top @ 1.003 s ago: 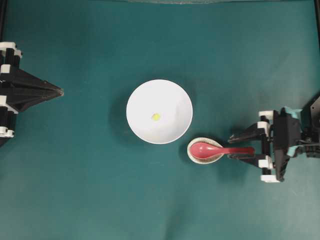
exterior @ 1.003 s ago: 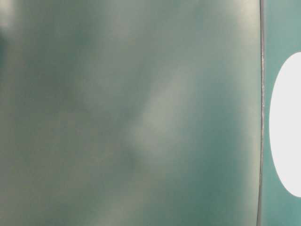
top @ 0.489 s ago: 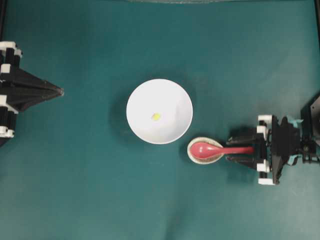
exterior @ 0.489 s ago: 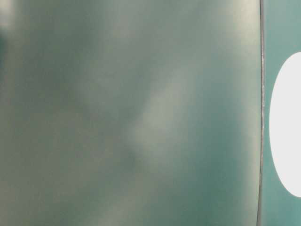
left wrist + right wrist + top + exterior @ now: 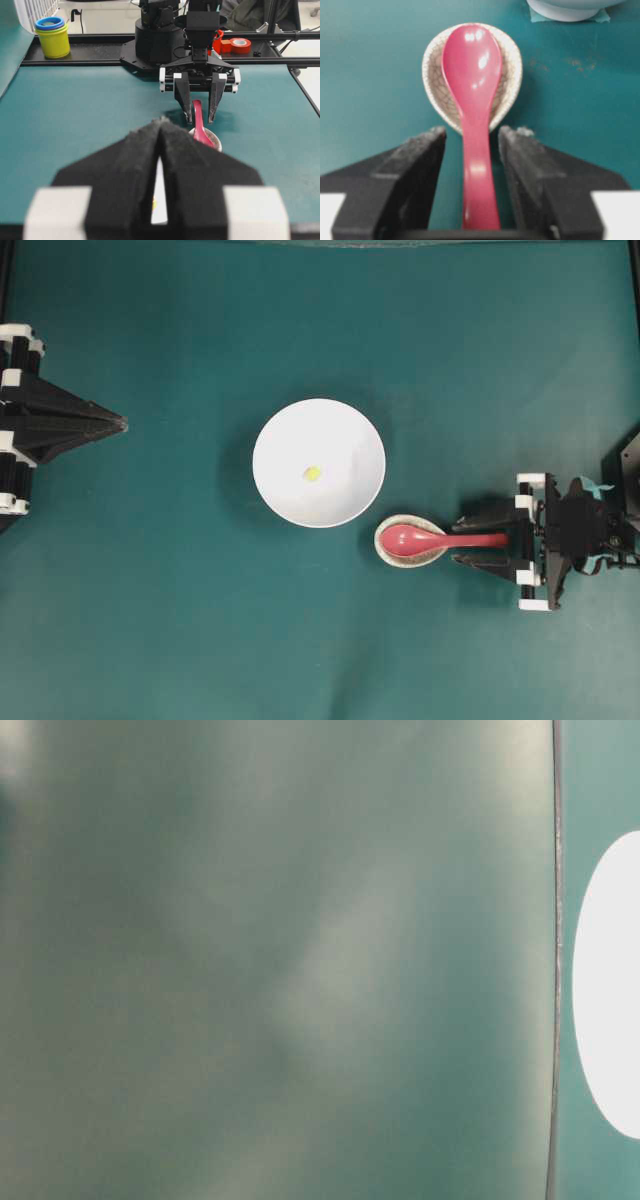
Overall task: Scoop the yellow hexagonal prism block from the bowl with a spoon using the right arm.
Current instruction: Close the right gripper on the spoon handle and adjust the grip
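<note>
I expect the yellow hexagonal prism block (image 5: 312, 473) to slide around when I push the spoon at it, because the white bowl's bottom (image 5: 322, 452) is smooth and open.
The white bowl (image 5: 318, 462) sits mid-table with the tiny yellow hexagonal prism block (image 5: 312, 474) inside it. To its lower right the pink-red spoon (image 5: 430, 539) rests with its scoop in a small speckled dish (image 5: 410, 540), handle pointing right. My right gripper (image 5: 468, 539) is open, one finger on each side of the handle; in the right wrist view teal cloth shows between the spoon (image 5: 472, 75) and each finger (image 5: 427, 145). My left gripper (image 5: 120, 424) is shut and empty at the far left, apart from everything.
Across the table in the left wrist view stand a yellow cup with blue rings (image 5: 52, 37) and a red tape roll (image 5: 240, 45) on the black rail. The table-level view is a blur with a white oval (image 5: 610, 990) at its right edge.
The right gripper has shifted slightly toward the near edge and tipped down, so its fingers sit evenly on either side of the spoon handle. Its opening is unchanged. The left arm is still.
</note>
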You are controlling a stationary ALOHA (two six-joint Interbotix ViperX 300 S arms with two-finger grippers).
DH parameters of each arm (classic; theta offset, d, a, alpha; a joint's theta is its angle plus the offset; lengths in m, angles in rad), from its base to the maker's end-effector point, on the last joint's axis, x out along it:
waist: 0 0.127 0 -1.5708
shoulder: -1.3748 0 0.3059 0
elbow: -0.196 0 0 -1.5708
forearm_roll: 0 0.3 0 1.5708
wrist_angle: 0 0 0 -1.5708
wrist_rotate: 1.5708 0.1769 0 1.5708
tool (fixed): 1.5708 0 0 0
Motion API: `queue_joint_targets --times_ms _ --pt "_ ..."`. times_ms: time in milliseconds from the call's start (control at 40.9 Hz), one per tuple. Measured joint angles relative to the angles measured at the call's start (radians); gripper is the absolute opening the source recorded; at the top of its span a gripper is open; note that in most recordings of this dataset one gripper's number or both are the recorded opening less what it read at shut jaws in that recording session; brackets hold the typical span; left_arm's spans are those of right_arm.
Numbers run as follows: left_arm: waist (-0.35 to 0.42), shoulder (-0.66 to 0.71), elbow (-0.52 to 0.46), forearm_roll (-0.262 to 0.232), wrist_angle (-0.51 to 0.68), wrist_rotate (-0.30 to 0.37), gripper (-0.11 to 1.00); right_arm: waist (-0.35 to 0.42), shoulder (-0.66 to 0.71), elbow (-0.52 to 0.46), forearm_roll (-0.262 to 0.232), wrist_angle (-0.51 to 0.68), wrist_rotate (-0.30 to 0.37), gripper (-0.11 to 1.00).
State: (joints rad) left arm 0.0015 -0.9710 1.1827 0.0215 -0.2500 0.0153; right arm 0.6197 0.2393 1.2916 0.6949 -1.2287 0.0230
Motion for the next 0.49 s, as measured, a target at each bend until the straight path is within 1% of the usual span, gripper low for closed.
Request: queue_joint_targets --times_ms 245,489 --pt "0.002 0.000 0.000 0.000 0.000 0.000 -0.01 0.002 0.000 0.000 0.000 -0.008 0.000 0.52" --pt "0.000 0.000 0.000 0.000 0.000 0.000 -0.01 0.003 0.000 0.000 -0.002 -0.008 0.000 0.45"
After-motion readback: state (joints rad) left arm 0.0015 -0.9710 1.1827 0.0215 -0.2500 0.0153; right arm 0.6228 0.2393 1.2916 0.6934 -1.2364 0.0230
